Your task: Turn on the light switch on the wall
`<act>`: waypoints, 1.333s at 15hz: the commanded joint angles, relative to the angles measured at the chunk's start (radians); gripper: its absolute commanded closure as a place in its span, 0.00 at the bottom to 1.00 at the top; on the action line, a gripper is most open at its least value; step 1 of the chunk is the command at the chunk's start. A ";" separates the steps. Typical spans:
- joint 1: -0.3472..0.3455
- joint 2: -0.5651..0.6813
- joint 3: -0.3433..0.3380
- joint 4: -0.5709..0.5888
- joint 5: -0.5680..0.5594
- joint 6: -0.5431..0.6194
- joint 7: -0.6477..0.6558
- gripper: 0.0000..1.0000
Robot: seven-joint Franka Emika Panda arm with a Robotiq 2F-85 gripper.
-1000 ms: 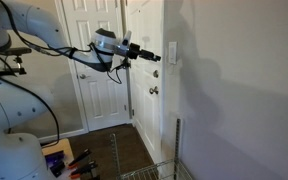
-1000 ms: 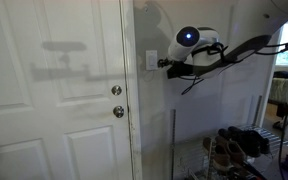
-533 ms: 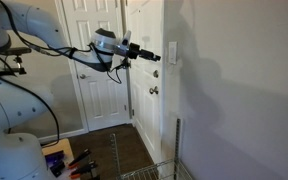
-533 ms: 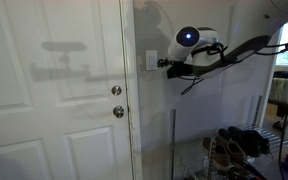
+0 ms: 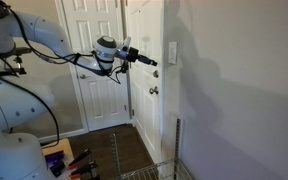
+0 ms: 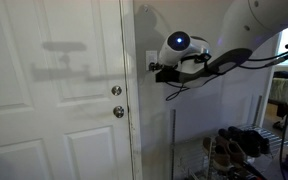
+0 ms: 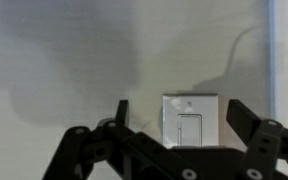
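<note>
My gripper's fingers are open with the light switch (image 7: 190, 104) in the gap between them. I should move and tilt my gripper to put a finger over its rocker (image 7: 190, 130).
The light switch (image 7: 191, 119) is a small white upright plate on the pale wall (image 7: 64, 50). In the wrist view it sits low, between my two dark fingers (image 7: 246, 120), which stand wide apart. My gripper (image 7: 184, 118) is open and empty, pointed straight at the switch. In both exterior views the gripper (image 5: 151, 62) (image 6: 156, 71) is held level, just short of the switch (image 5: 172, 52) (image 6: 150, 56). I cannot tell whether it touches the switch. The gripper partly hides the plate in an exterior view.
A white panelled door (image 5: 144, 60) (image 6: 54, 90) with a round metal knob (image 5: 154, 91) (image 6: 117, 112) stands beside the switch wall. A wire rack (image 5: 169, 160) (image 6: 234, 150) with shoes stands on the floor below. A second white door (image 5: 89, 80) is behind the arm.
The arm has shifted. The gripper sits slightly lower than before, and the wrist has moved closer to the switch plate in the view with the knob at left.
</note>
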 commanded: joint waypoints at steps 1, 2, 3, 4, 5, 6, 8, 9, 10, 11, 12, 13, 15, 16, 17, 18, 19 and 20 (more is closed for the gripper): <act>-0.072 -0.102 0.045 0.034 0.164 0.063 -0.021 0.00; -0.082 -0.118 0.051 0.042 0.201 0.066 -0.027 0.00; -0.092 -0.136 0.053 0.047 0.234 0.064 -0.030 0.00; -0.101 -0.149 0.056 0.053 0.262 0.062 -0.034 0.00; -0.110 -0.163 0.056 0.057 0.285 0.061 -0.038 0.00; -0.118 -0.176 0.057 0.059 0.305 0.062 -0.041 0.00; -0.138 -0.193 0.055 0.064 0.331 0.071 -0.052 0.00; -0.150 -0.201 0.054 0.070 0.339 0.080 -0.060 0.00; -0.159 -0.208 0.054 0.074 0.348 0.087 -0.068 0.00; -0.172 -0.212 0.055 0.083 0.354 0.096 -0.080 0.00; -0.181 -0.215 0.056 0.090 0.362 0.104 -0.091 0.00; -0.191 -0.218 0.058 0.097 0.370 0.109 -0.102 0.00; -0.210 -0.223 0.061 0.113 0.385 0.107 -0.119 0.00; -0.218 -0.225 0.062 0.119 0.392 0.105 -0.125 0.00; -0.228 -0.226 0.063 0.127 0.398 0.101 -0.130 0.00; -0.236 -0.226 0.065 0.133 0.405 0.100 -0.134 0.00; -0.247 -0.228 0.067 0.140 0.414 0.098 -0.136 0.00; -0.255 -0.229 0.069 0.147 0.421 0.097 -0.137 0.00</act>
